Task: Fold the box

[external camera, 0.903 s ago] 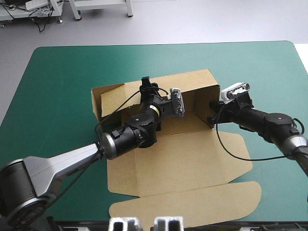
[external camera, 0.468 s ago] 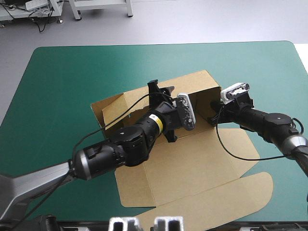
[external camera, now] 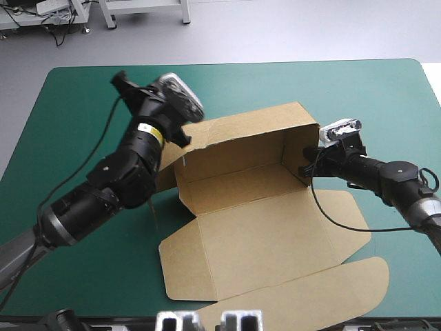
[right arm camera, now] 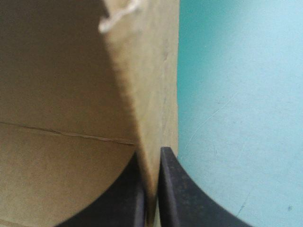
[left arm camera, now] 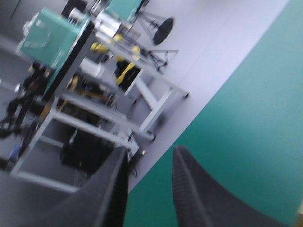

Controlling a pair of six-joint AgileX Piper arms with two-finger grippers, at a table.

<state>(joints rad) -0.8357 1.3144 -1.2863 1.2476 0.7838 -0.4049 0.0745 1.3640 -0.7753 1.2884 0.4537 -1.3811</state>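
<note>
My gripper will bring the lid (external camera: 270, 238) along and make it slope downward when I lift the box's ends, since a single crease (external camera: 253, 203) joins the lid to the box.
The brown box (external camera: 255, 227) lies open on the teal-green cover, its back wall (external camera: 241, 141) and right end wall (external camera: 302, 146) raised and its lid flat toward the front. My right gripper (external camera: 304, 167) is shut on the right end wall, whose board edge (right arm camera: 142, 94) runs between its fingers (right arm camera: 173, 189). My left gripper (external camera: 119, 78) is lifted above the table, behind and left of the box. Its fingers (left arm camera: 189, 189) stand apart with nothing between them (left arm camera: 151, 150), and it looks out past the table's edge. The left arm hides the box's left end.
The lid's front flap (external camera: 310, 289) reaches close to the table's near edge. The teal-green cover (external camera: 69, 110) stretches left of the box under the raised left arm, and its far edge (external camera: 234, 64) lies well behind the box.
My left gripper has come out of the box and swung up and to the back left. The box has shifted a little to the right and forward. The right gripper keeps its hold.
</note>
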